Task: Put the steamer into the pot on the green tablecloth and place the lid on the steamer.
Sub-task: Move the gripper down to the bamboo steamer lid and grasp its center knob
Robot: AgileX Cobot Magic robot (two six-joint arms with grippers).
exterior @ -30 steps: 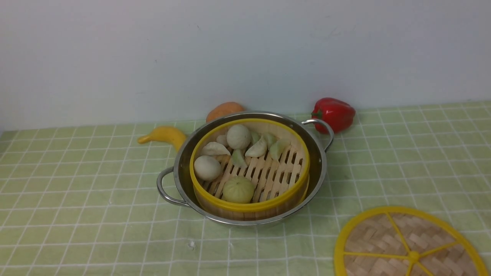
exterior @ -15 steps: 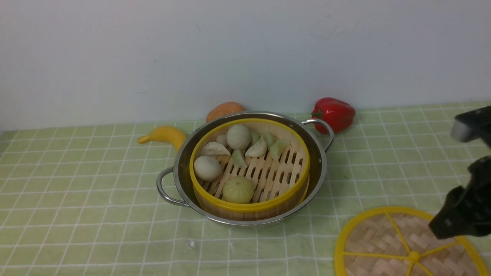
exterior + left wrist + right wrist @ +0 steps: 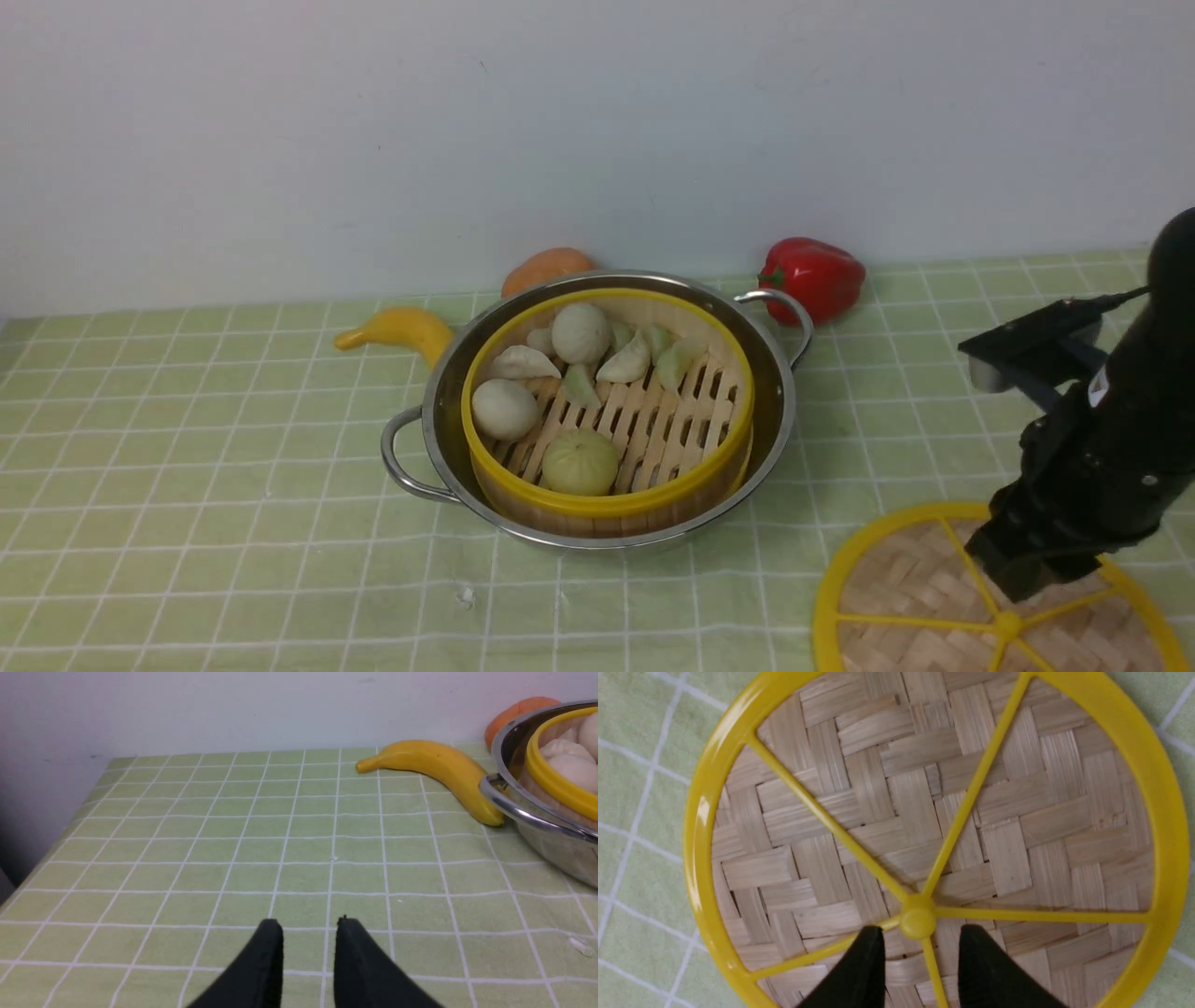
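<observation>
The lid (image 3: 913, 588) will tip as I carry it to the steamer, because it is so wide and the small round yellow hub (image 3: 1008, 623) is its only grip.
The steamer (image 3: 607, 507), a yellow-rimmed bamboo basket holding pale buns and dumplings, sits inside the shiny pot (image 3: 782, 401) on the green tablecloth (image 3: 187, 467). The lid (image 3: 896, 597) lies flat on the cloth at the front right. My right gripper (image 3: 1016, 581) hangs just over the lid (image 3: 896, 788), and in the right wrist view this gripper (image 3: 920, 929) stands open with a finger on either side of the yellow hub. My left gripper (image 3: 309, 922) is open over bare cloth to the left of the pot (image 3: 537, 816) and holds nothing. It is outside the front view.
A yellow banana (image 3: 401, 329) lies against the pot's far left side. An orange fruit (image 3: 546, 269) sits behind the pot and a red pepper (image 3: 814, 275) at the back right, near the white wall. The cloth's left edge (image 3: 56, 844) shows in the left wrist view.
My right arm has come in from the right and lowered over the lid. The pot, steamer and lid have not moved.
</observation>
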